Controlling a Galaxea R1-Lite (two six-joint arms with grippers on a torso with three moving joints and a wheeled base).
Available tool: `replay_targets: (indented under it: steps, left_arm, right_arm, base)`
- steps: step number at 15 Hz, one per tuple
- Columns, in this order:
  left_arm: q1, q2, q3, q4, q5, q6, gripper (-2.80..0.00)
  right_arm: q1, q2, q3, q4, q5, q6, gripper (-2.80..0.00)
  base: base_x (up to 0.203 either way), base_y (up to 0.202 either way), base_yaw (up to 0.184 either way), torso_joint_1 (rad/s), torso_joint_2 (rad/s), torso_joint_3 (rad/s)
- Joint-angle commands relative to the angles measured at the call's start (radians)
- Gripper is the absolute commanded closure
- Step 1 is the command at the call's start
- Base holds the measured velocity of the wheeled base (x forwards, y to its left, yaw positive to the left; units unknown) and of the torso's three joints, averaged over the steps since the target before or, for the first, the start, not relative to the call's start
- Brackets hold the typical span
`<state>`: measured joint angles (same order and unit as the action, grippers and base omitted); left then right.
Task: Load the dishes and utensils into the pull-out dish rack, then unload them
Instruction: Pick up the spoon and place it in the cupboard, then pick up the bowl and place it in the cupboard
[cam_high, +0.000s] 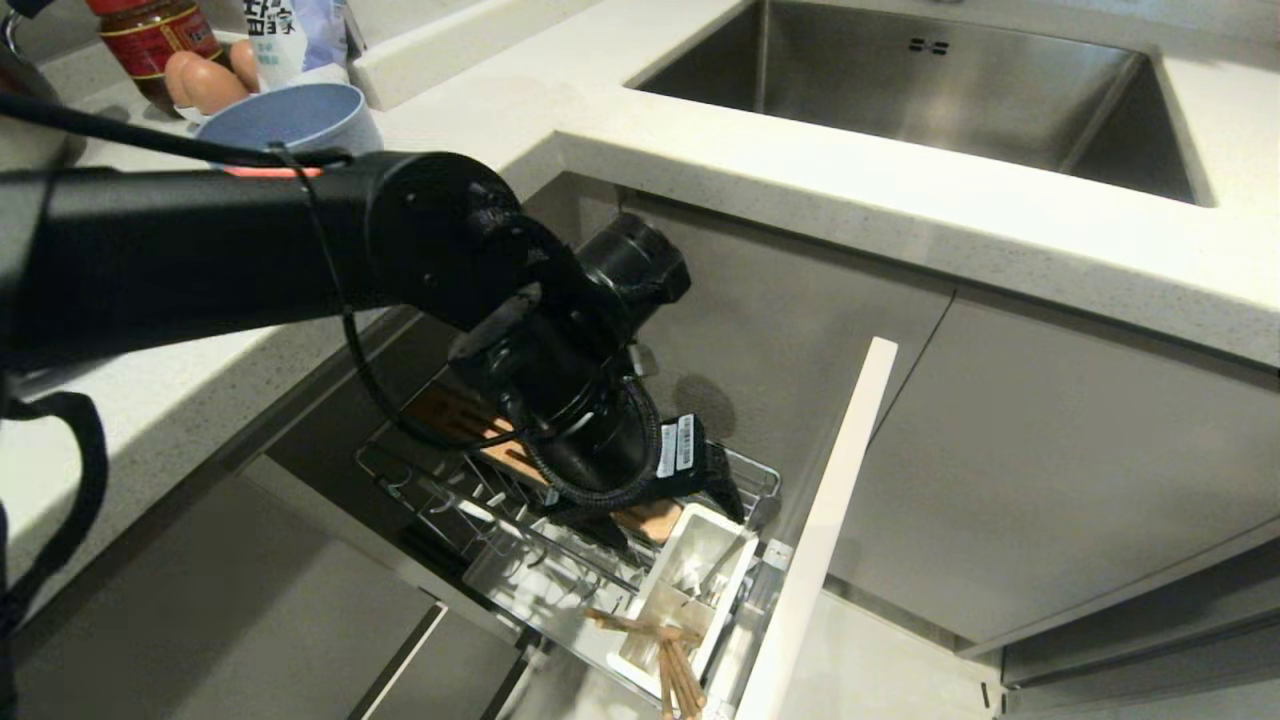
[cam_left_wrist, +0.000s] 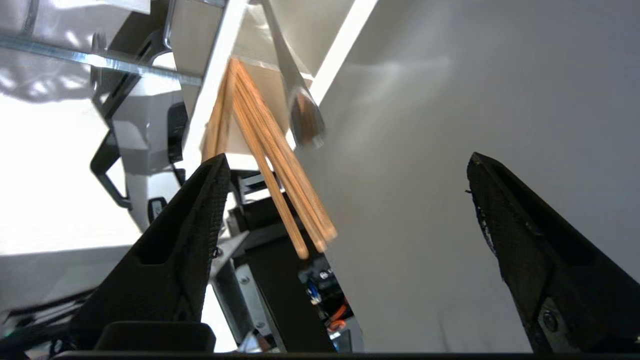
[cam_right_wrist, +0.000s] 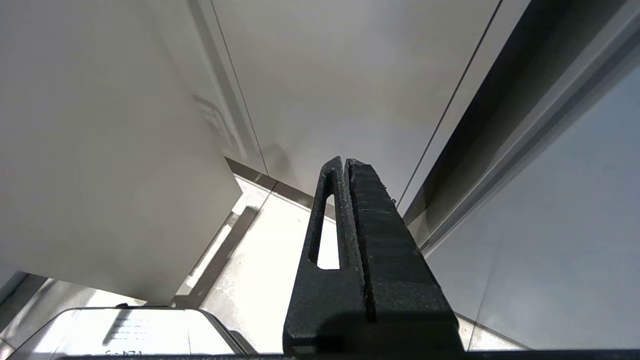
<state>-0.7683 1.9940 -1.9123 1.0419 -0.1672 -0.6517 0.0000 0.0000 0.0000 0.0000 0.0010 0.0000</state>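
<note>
My gripper will uncover a white egg holder when it lifts the light-blue bowl (cam_high: 292, 125) away, because a white edge (cam_high: 191, 115) shows under the eggs.
My left gripper (cam_high: 668, 512) reaches down into the pull-out dish rack (cam_high: 480, 505), just above the white utensil caddy (cam_high: 690, 575). It is open with nothing between its fingers (cam_left_wrist: 200, 210). Several light-wood chopsticks (cam_left_wrist: 270, 155) stand in the caddy (cam_left_wrist: 212, 95) and lean out past one finger, apart from it; in the head view the chopsticks (cam_high: 672, 655) stick out of the caddy's near end. A silver metal utensil (cam_left_wrist: 300, 112) stands beside them. A light-blue bowl (cam_high: 295, 118) sits on the counter behind the arm. My right gripper (cam_right_wrist: 345, 162) hangs shut and empty beside cabinet fronts.
The drawer's pale front panel (cam_high: 835, 520) stands along the rack's right side. A steel sink (cam_high: 930, 90) lies in the counter (cam_high: 900, 200) at the back. A sauce jar (cam_high: 150, 35), eggs (cam_high: 205, 80) and a packet (cam_high: 290, 35) stand behind the bowl.
</note>
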Motion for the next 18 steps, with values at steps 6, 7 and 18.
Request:
replay_targets:
  steps: [6,7,18]
  left_arm:
    - [-0.031,-0.229,0.016,0.016,0.078,-0.006,0.00]
    - [-0.041,-0.256,0.016,0.016,0.100,-0.007,0.00]
    - [0.259,-0.681,-0.018,-0.121,0.111,0.086,0.00]
  right_arm:
    - [0.000,0.000,0.000,0.000,0.001,0.000,0.00]
    - [0.000,0.000,0.000,0.000,0.001,0.000,0.00]
    - [0.000,0.000,0.000,0.000,0.001,0.000,0.00]
  base:
    - [0.000,0.000,0.000,0.000,0.00,0.000]
    - [0.000,0.000,0.000,0.000,0.00,0.000]
    - [0.000,0.000,0.000,0.000,0.00,0.000]
